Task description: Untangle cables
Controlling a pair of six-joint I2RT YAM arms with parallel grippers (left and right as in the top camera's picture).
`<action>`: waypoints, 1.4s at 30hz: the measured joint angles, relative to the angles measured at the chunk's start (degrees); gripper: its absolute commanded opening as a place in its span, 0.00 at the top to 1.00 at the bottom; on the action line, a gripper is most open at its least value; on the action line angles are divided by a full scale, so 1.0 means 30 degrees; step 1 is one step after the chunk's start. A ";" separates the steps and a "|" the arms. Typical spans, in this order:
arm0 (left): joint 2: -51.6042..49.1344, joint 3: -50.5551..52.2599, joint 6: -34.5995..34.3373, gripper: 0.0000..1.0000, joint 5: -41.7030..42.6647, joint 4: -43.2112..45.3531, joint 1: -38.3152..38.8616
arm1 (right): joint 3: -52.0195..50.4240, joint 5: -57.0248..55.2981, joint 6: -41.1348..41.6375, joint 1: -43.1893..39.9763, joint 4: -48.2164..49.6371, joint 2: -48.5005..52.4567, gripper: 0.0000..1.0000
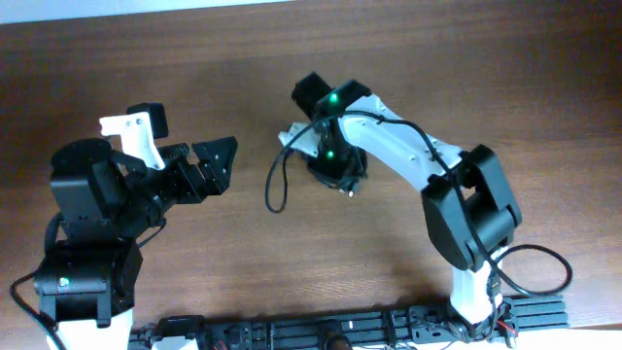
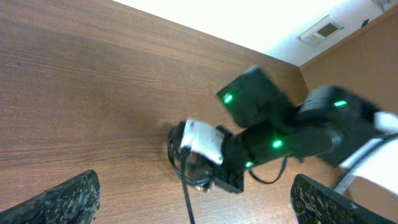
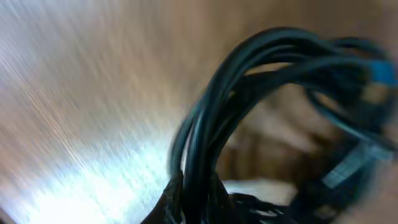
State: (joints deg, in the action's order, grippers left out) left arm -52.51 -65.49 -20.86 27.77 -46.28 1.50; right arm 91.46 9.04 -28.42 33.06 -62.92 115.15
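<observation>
Next, I raise the bundle with my right gripper up in front of my left gripper before both grippers pull it apart, because the cables lie bunched low under my right gripper.
The cables [image 1: 277, 180] are thin black cords at the middle of the brown table; the loop that hangs out to the left of the bundle is the right gripper's own camera cable. My right gripper [image 1: 335, 175] points down on the bundle and is shut on it; in the right wrist view the black cords [image 3: 249, 81] arch up close from between the fingers [image 3: 196, 199], blurred. In the left wrist view the right gripper's own camera cable [image 2: 185, 186] runs toward the camera from the top of the gripper. My left gripper [image 1: 216, 167] is open and empty, left of the right gripper's own camera cable; its two fingers [image 2: 199, 205] frame that cable.
The right arm [image 1: 408, 151] reaches across from the right to the middle. The left arm's base [image 1: 87, 243] stands at the left front. A black rail [image 1: 340, 331] runs along the table's front edge.
</observation>
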 measured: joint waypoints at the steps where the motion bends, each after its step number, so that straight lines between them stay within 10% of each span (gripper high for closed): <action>1: 0.0000 0.0000 0.0007 0.01 0.0000 0.0000 0.0000 | 0.0437 0.0000 0.0342 0.0000 -0.0029 -0.0357 0.96; 22: -0.2623 0.0000 0.4211 0.01 -0.0087 -0.0561 0.0000 | 0.2302 0.2208 0.2980 -0.0007 -0.0284 -1.0601 0.96; 42: -0.3344 0.0000 0.6105 0.01 0.8327 0.2004 0.0000 | 0.2339 0.7788 0.4328 -0.0007 0.1035 -1.3172 0.96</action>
State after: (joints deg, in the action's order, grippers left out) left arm -62.54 -65.49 -2.55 52.75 -40.27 1.50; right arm 98.48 32.40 -15.44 33.04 -59.81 75.64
